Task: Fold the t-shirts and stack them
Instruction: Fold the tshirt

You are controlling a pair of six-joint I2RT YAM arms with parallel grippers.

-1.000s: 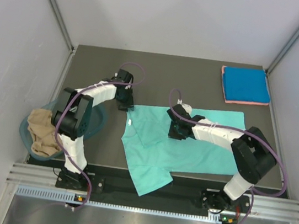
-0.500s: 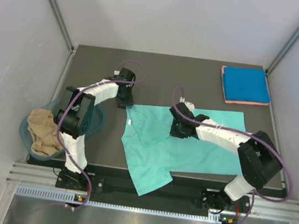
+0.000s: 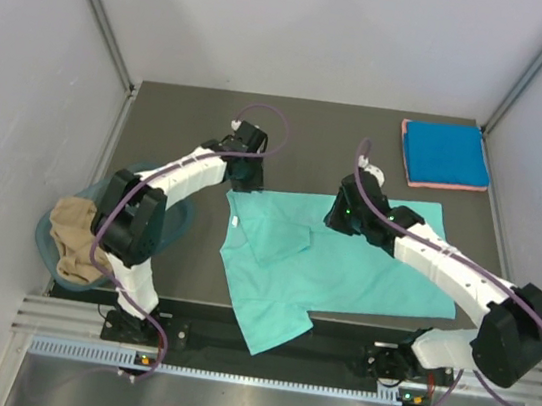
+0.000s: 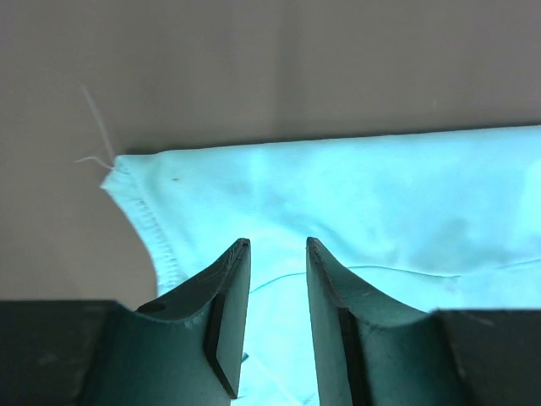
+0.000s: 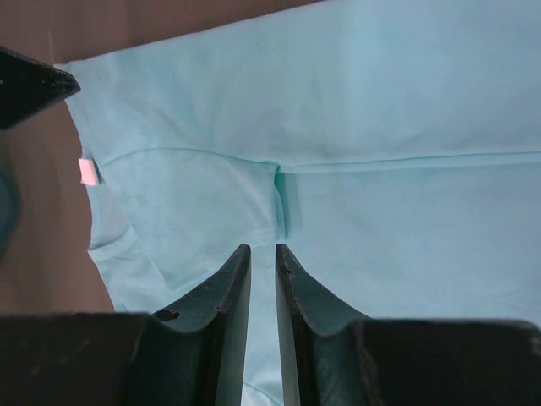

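The teal t-shirt's near sleeve (image 3: 272,326) is hanging over the edge of the table, so my left gripper and my right gripper need to pull the shirt inward by its far corners (image 3: 232,196).
A teal-green t-shirt (image 3: 363,266) lies spread on the dark table, one sleeve (image 3: 282,235) folded in over its body and a white neck label (image 3: 235,222) at its left edge. My left gripper (image 3: 245,174) hovers over the shirt's far left corner, open and holding nothing (image 4: 277,245), with teal cloth (image 4: 355,194) beneath it. My right gripper (image 3: 340,216) hangs above the shirt's far middle, its jaws a narrow gap apart with nothing between them (image 5: 262,249); under it a sleeve seam shows on the cloth (image 5: 380,127). A folded bright blue t-shirt (image 3: 446,154) rests on a pink one (image 3: 445,186) at the far right.
A translucent teal tub (image 3: 173,215) stands on the table at its left edge with a crumpled tan t-shirt (image 3: 74,236) in it. Grey walls close in the left, right and back. The teal shirt's near sleeve drapes over the near edge (image 3: 268,334).
Both grippers have moved toward the far side and to the right. The right gripper has lifted off the folded-in sleeve and its jaws have parted slightly. The shirt lies unchanged.
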